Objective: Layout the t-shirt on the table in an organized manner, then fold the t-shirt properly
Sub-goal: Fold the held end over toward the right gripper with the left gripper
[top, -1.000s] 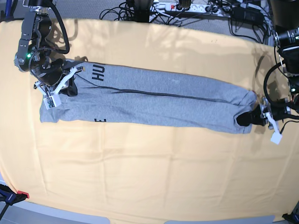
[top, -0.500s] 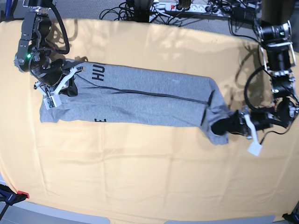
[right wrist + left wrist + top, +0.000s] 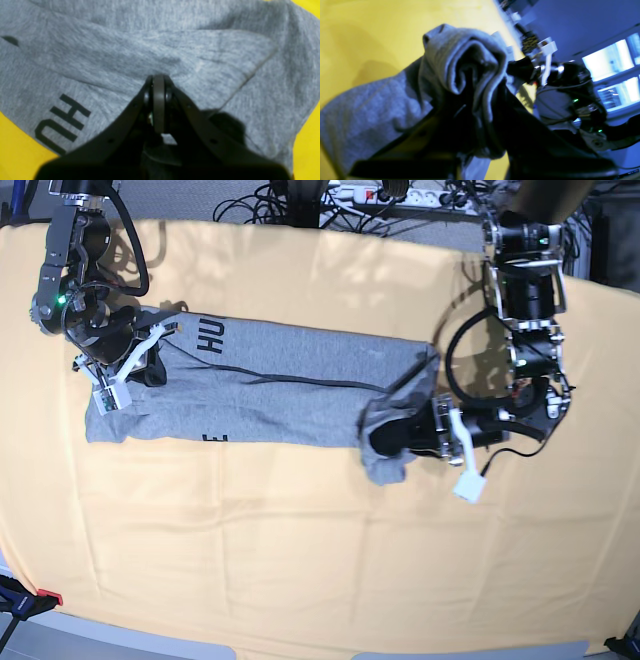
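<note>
I keep folding the lifted end toward the t-shirt's middle [image 3: 288,402] with my left gripper and let go of it there, while my right gripper pins the t-shirt's lettered end.
The grey t-shirt [image 3: 280,395] lies as a long, narrow folded strip across the yellow-orange table [image 3: 300,560]. Its black lettering [image 3: 210,335] shows near the left end. My left gripper [image 3: 392,437] is shut on the shirt's right end and holds that end lifted and doubled back over the strip. In the left wrist view the bunched grey cloth [image 3: 460,57] wraps over the dark fingers. My right gripper [image 3: 135,370] is at the shirt's left end. The right wrist view shows the right gripper [image 3: 158,83] shut, with its tips pinching a fold of fabric beside the letters [image 3: 62,120].
Cables and a power strip [image 3: 380,195] run along the table's far edge. A clamp with a red tip [image 3: 40,598] sits at the front left corner. Bare cloth stretches in front of the shirt and to the right of the left arm.
My left gripper has travelled leftward with the shirt's right end, dragging it from the far right to about mid-table and shortening the strip. The right gripper has stayed put.
</note>
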{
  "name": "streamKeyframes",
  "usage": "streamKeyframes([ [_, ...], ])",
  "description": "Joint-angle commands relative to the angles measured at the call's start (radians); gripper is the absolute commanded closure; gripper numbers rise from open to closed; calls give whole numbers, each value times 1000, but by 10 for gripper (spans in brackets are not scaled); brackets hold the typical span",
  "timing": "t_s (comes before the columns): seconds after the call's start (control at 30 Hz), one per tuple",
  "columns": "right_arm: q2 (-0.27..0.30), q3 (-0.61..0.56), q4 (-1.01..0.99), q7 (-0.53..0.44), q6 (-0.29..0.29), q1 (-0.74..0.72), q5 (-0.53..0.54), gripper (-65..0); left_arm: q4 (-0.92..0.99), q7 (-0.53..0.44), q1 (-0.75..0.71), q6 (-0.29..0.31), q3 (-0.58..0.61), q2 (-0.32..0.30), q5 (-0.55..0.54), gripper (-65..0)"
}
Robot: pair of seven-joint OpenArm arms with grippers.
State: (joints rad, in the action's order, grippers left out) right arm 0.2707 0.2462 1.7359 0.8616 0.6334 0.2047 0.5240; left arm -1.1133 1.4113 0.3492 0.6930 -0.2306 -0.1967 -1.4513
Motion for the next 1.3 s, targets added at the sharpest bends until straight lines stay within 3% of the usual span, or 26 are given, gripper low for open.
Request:
streamKeyframes([
  [0.0,9,2,8,6,7,-5,0,0,-19,-15,27,5,-5,11,-32,0],
  [0.27,9,2,8,6,7,-5,0,0,-18,-15,27,5,8,99,-32,0],
  [0.47,9,2,8,7,7,-6,0,0,-18,-15,25,5,95,105,-32,0],
  [0.5,9,2,8,7,7,-6,0,0,-18,-15,25,5,105,105,-32,-46],
  [0.6,9,2,8,7,7,-6,0,0,-18,-15,25,5,128,105,-32,-354],
  [0.67,9,2,8,7,7,-5,0,0,-18,-15,25,5,132,105,-32,-474],
  [0.8,9,2,8,7,7,-6,0,0,-18,-15,36,5,131,105,-32,-479],
  [0.97,9,2,8,7,7,-5,0,0,-18,-15,67,-66,131,105,-32,-479],
  [1.27,9,2,8,8,6,-5,0,0,-19,-15,114,-49,130,82,-32,-479],
])
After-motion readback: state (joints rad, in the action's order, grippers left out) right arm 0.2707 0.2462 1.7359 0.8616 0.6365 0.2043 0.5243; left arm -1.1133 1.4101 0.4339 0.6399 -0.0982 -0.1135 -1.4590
